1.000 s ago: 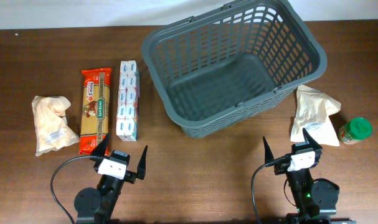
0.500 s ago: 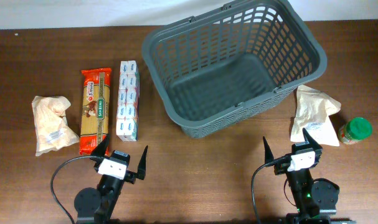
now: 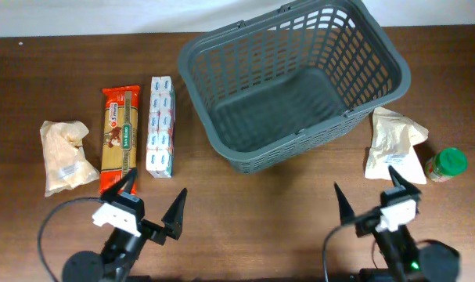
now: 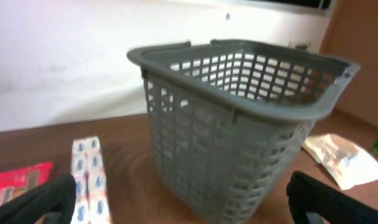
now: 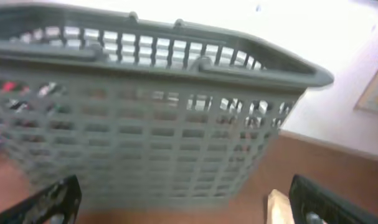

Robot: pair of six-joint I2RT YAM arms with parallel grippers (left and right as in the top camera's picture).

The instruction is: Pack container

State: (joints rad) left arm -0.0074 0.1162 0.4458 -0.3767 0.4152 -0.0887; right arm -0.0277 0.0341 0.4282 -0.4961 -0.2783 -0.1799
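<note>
The dark grey basket's free rim beside the beige bag has an open way to it, so my right gripper continues to go toward the basket's rim and will close on the way, with nothing between its fingers.
The dark grey basket stands empty at the back middle of the table; it also shows in the left wrist view and the right wrist view. My left gripper is open and empty near the front edge, below the orange-red pasta packet and the white-and-blue carton pack. My right gripper is open and empty at the front right, just below a beige bag. A second beige bag lies at the far left.
A green-lidded jar stands at the far right beside the beige bag. Black cables loop from both arm bases at the front edge. Bare wood lies between the two grippers in front of the basket.
Both arms have lifted and shifted: the left gripper moved a little left and toward the front, the right gripper a little right and toward the front. The groceries and the basket have not moved.
</note>
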